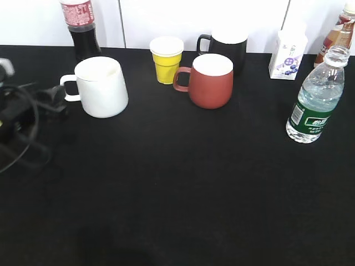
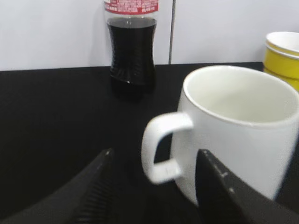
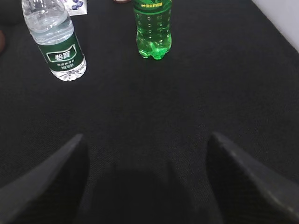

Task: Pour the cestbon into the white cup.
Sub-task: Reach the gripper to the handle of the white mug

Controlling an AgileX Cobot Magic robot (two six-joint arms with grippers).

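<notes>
I expect the cestbon [image 1: 316,101] to keep much of its water when I pour into the white cup, because clear water [image 1: 320,88] stands above the dark green label.
The cestbon [image 1: 318,98] is a clear ribbed bottle with a dark green label and no cap, upright at the table's right. It also shows in the right wrist view [image 3: 55,42], upper left. The white cup [image 1: 101,87] stands at the left with its handle pointing left. In the left wrist view the cup [image 2: 243,135] is close and its handle lies between the open fingers of my left gripper [image 2: 154,161]. My left gripper [image 1: 55,94] is just left of the handle. My right gripper [image 3: 147,142] is open and empty over bare cloth, short of the bottle.
A cola bottle [image 1: 80,27] stands behind the white cup. A yellow cup [image 1: 166,58], a red-brown mug [image 1: 211,80] and a black mug [image 1: 224,47] stand at the back middle. A white carton [image 1: 287,55] and a brown bottle [image 1: 335,36] are back right. A green bottle [image 3: 153,28] stands near the cestbon.
</notes>
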